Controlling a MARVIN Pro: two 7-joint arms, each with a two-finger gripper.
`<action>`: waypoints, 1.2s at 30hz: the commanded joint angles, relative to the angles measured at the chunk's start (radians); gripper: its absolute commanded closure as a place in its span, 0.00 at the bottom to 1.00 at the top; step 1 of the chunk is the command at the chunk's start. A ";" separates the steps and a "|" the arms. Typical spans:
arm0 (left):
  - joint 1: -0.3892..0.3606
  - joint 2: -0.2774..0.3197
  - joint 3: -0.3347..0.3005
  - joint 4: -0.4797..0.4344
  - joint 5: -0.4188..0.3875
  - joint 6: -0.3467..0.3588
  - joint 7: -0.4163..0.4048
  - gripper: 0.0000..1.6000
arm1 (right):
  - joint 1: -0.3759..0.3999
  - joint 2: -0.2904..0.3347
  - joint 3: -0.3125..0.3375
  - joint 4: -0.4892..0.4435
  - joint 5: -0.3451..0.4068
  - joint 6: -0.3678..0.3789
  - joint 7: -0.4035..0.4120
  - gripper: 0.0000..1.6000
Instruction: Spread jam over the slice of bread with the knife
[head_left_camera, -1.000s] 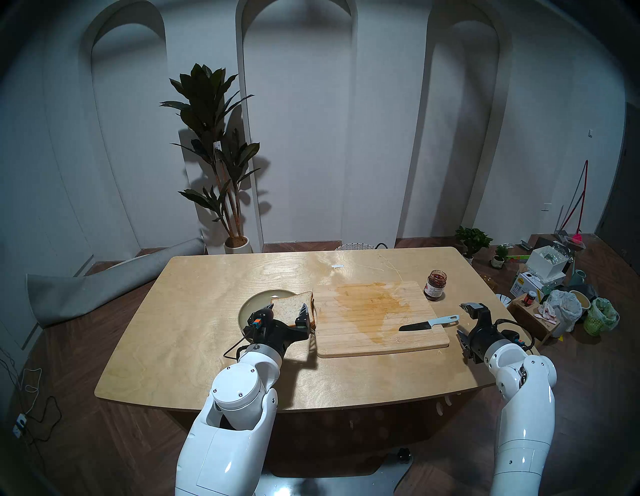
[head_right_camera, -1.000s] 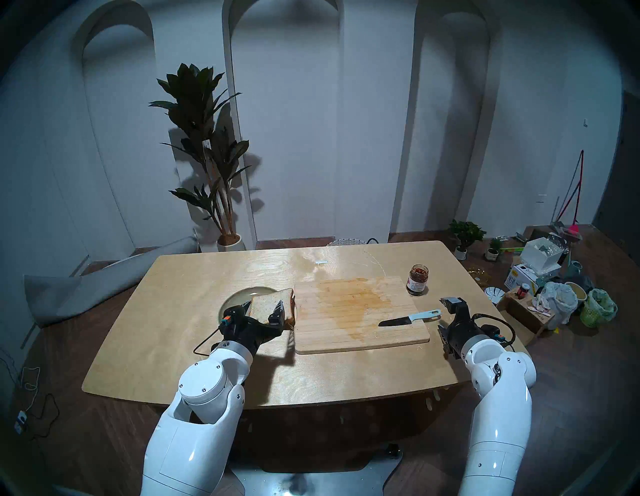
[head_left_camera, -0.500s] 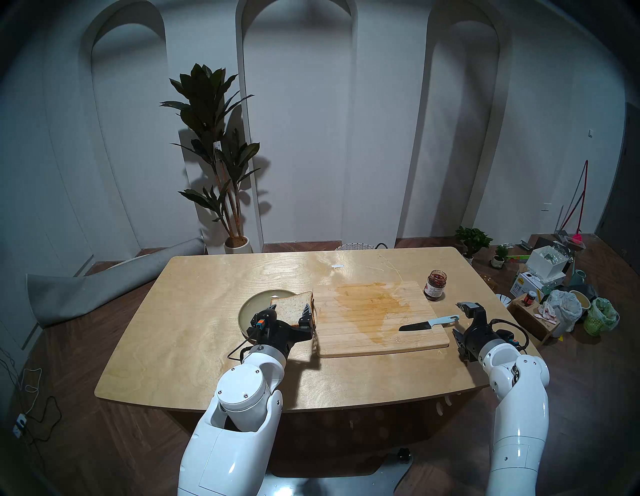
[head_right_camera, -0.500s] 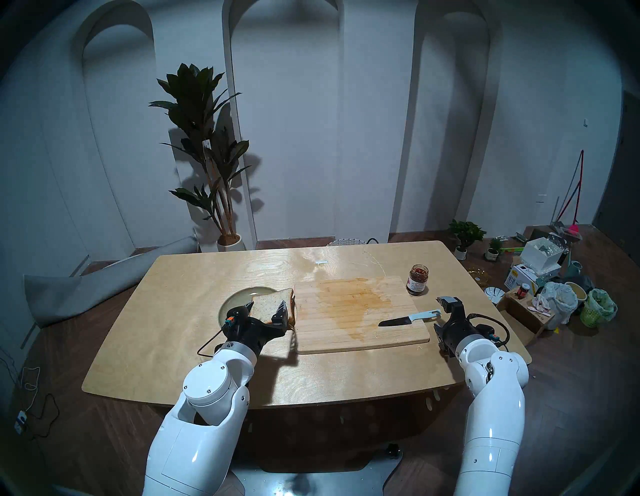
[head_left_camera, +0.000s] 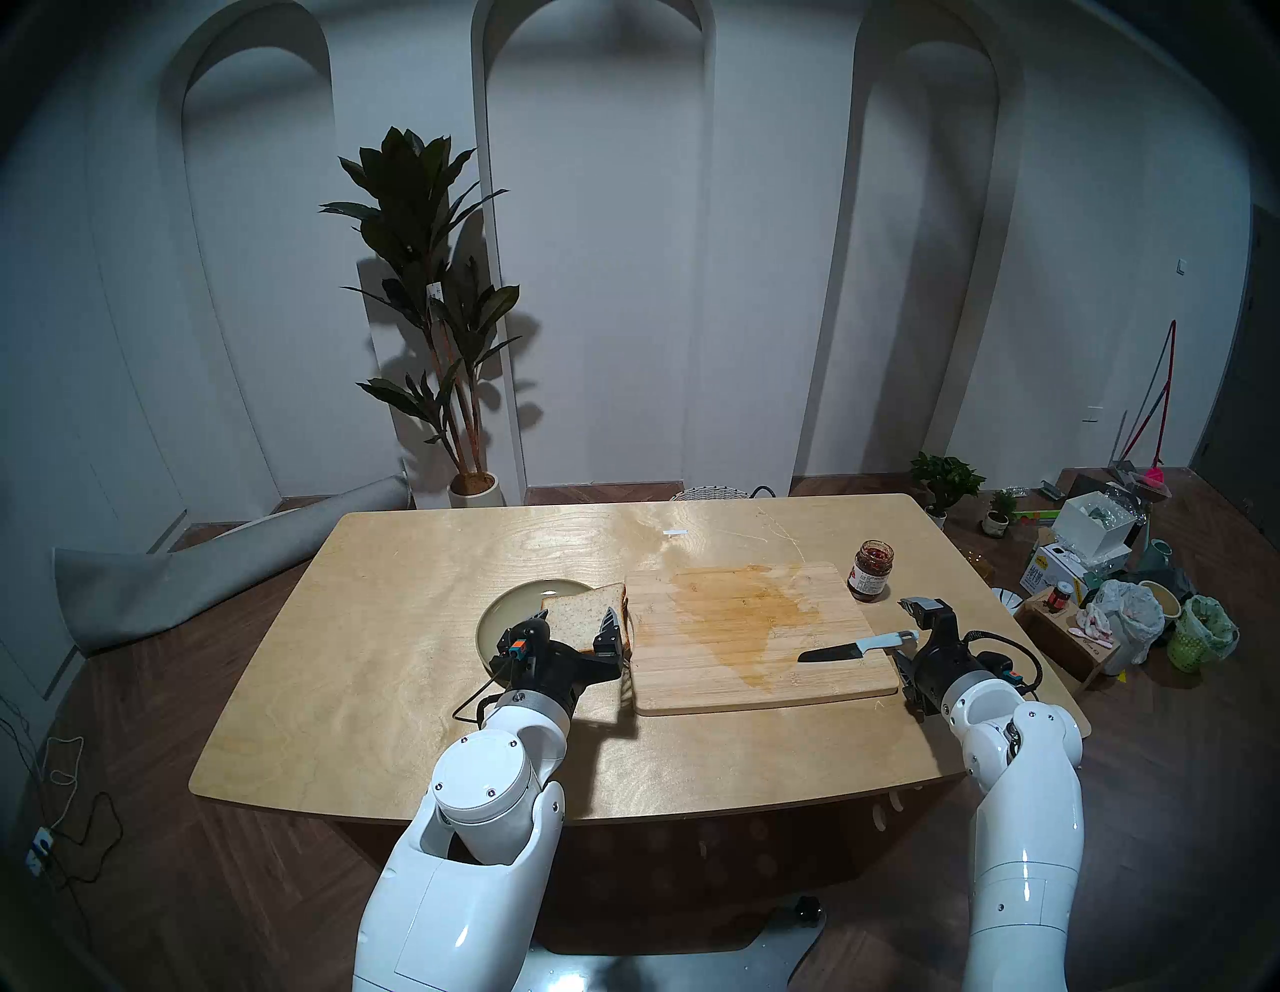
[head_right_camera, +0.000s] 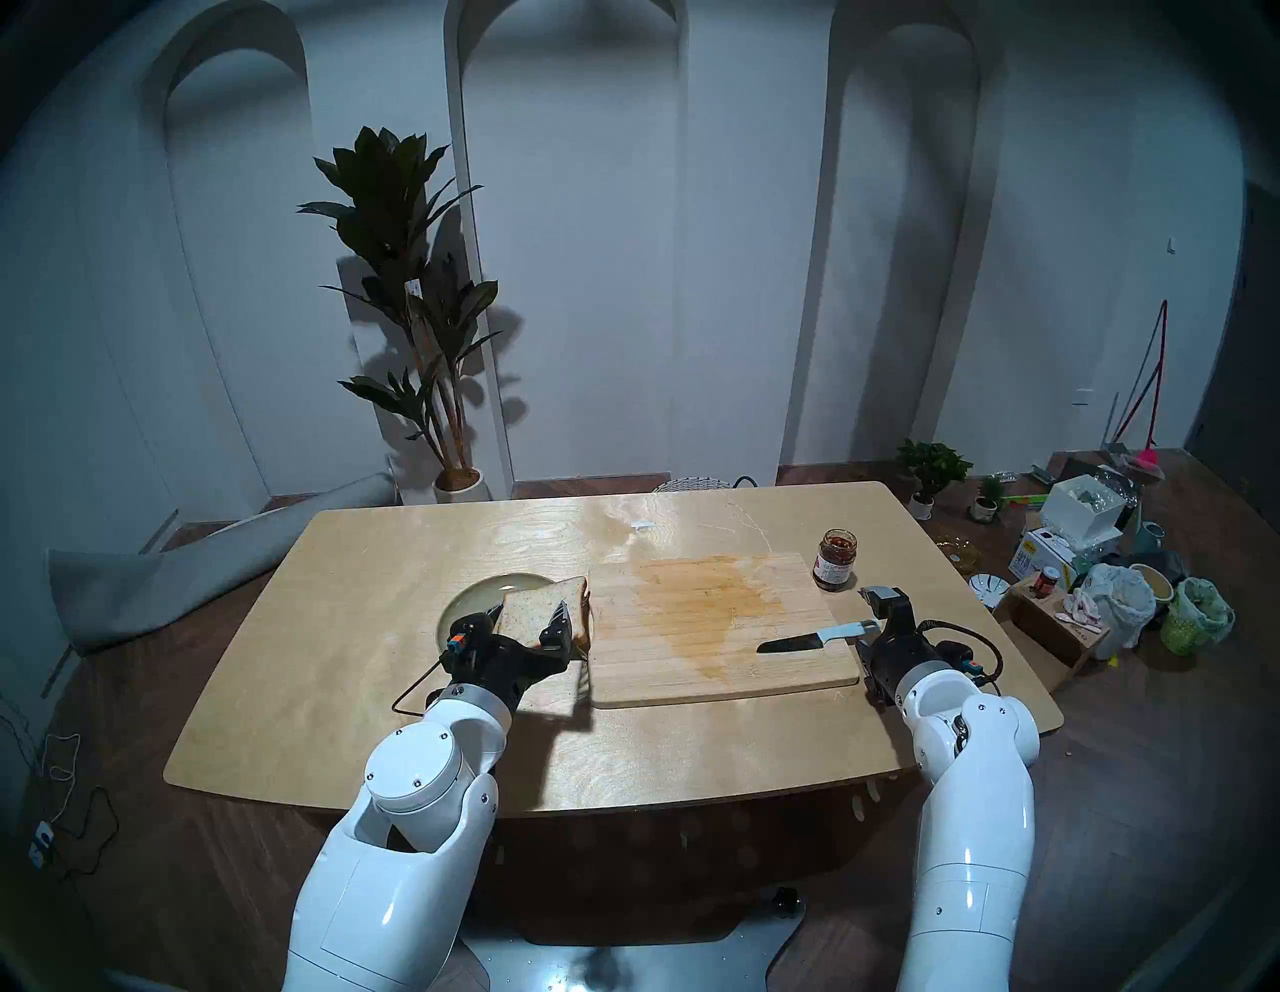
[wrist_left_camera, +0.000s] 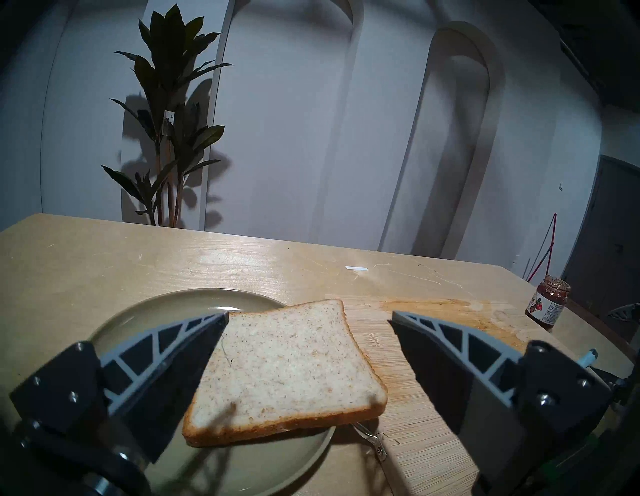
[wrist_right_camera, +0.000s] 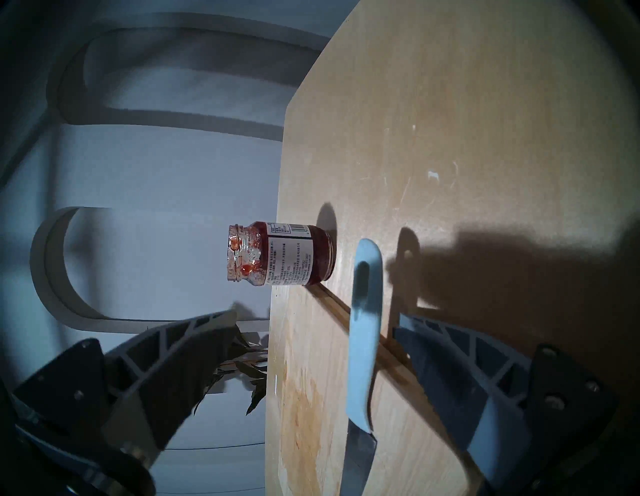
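I expect the jam jar (head_left_camera: 870, 570) to slide a bit but stay upright when I dip the knife in, because it stands unheld on its flat base (head_left_camera: 865, 594).
The slice of bread (head_left_camera: 582, 613) (wrist_left_camera: 287, 367) lies half on a grey-green plate (head_left_camera: 505, 609), its right edge over the cutting board (head_left_camera: 727, 623). My left gripper (head_left_camera: 576, 620) (wrist_left_camera: 310, 314) is open, one finger on each side of the slice, not touching it. The knife (head_left_camera: 855, 648) (wrist_right_camera: 363, 346) lies on the board's right edge, dark blade pointing left. My right gripper (head_left_camera: 909, 637) (wrist_right_camera: 315, 322), turned on its side, is open with the pale blue handle end between its fingers. The jam jar (head_left_camera: 871, 569) (wrist_right_camera: 280, 258) stands lidless behind the board's right corner.
A brown stain covers the middle of the board. A thin metal piece (wrist_left_camera: 370, 440) shows under the bread's near corner. A small white strip (head_left_camera: 673, 532) lies on the table behind the board. Boxes, bags and pots (head_left_camera: 1108, 596) crowd the floor to the right.
My right gripper has moved left, so the knife's handle end is now between its open fingers. The left gripper held still around the bread.
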 joint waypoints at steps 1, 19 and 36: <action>-0.007 0.007 -0.006 -0.028 0.000 -0.006 -0.002 0.00 | 0.024 0.000 -0.012 0.015 -0.009 -0.015 0.025 0.00; -0.010 0.023 -0.027 -0.034 -0.013 0.000 0.003 0.00 | 0.053 0.006 -0.046 0.085 -0.042 -0.033 0.048 0.00; -0.017 0.031 -0.021 -0.023 -0.020 -0.001 0.004 0.00 | 0.043 0.024 -0.063 0.206 -0.100 -0.051 0.068 0.71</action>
